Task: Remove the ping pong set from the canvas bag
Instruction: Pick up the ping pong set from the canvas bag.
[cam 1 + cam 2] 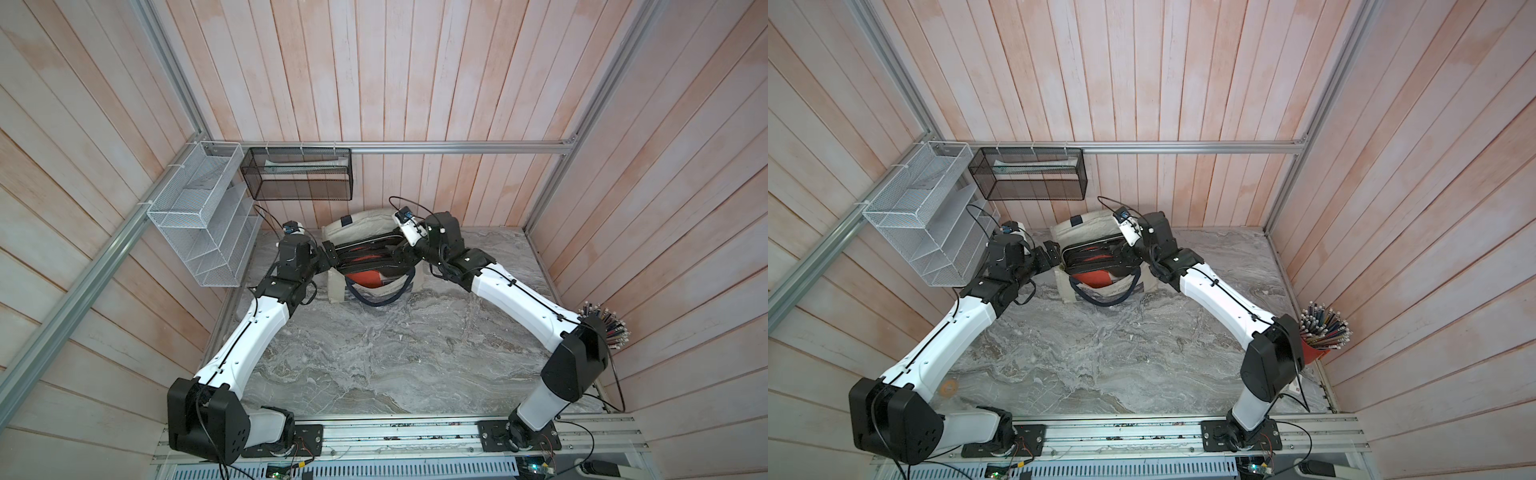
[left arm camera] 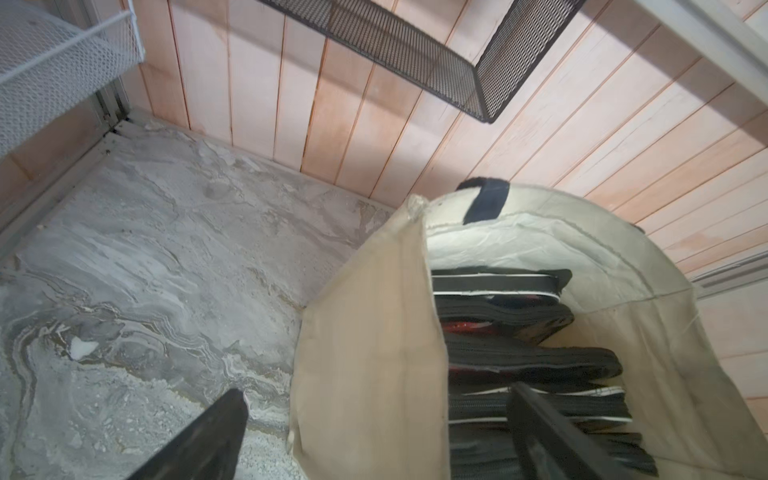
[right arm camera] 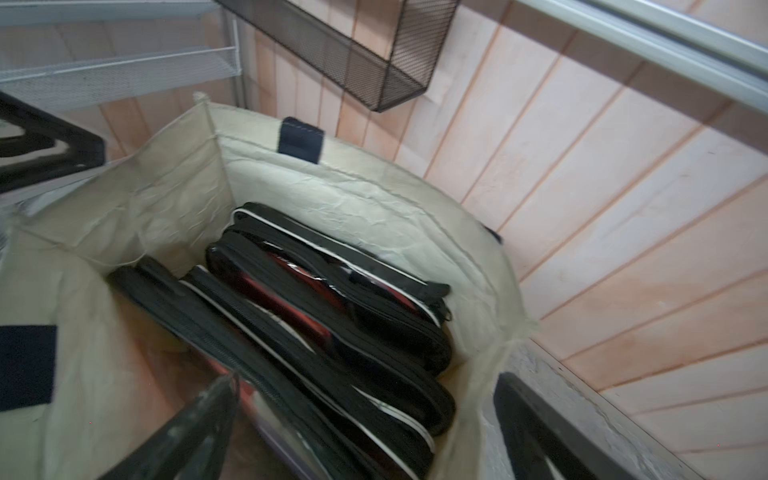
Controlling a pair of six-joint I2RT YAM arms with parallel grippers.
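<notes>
Next, my right gripper goes inside and grabs the front paddle case [image 1: 366, 278] by its zipped edge, because the canvas bag's end stands between my left gripper's open fingers, ready to be held.
The cream canvas bag [image 1: 338, 286] [image 1: 1069, 286] stands open at the back of the marble table, its navy handle [image 1: 380, 300] hanging over the front. Inside stands the ping pong set [image 1: 365, 257] [image 1: 1096, 259] [image 2: 519, 361] [image 3: 332, 332], several black zipped paddle cases on edge with red showing between them. My left gripper [image 1: 328, 253] [image 2: 378, 390] is open and hovers at the bag's left end. My right gripper [image 1: 397, 257] [image 3: 368, 380] is open at the right end, both fingers still above the bag.
A white wire rack [image 1: 199, 224] hangs on the left wall close to the left wrist. A black mesh basket [image 1: 297, 174] hangs on the back wall above the bag. A red cup of pencils [image 1: 1325, 332] stands at the right edge behind the right elbow. Wooden walls enclose the table.
</notes>
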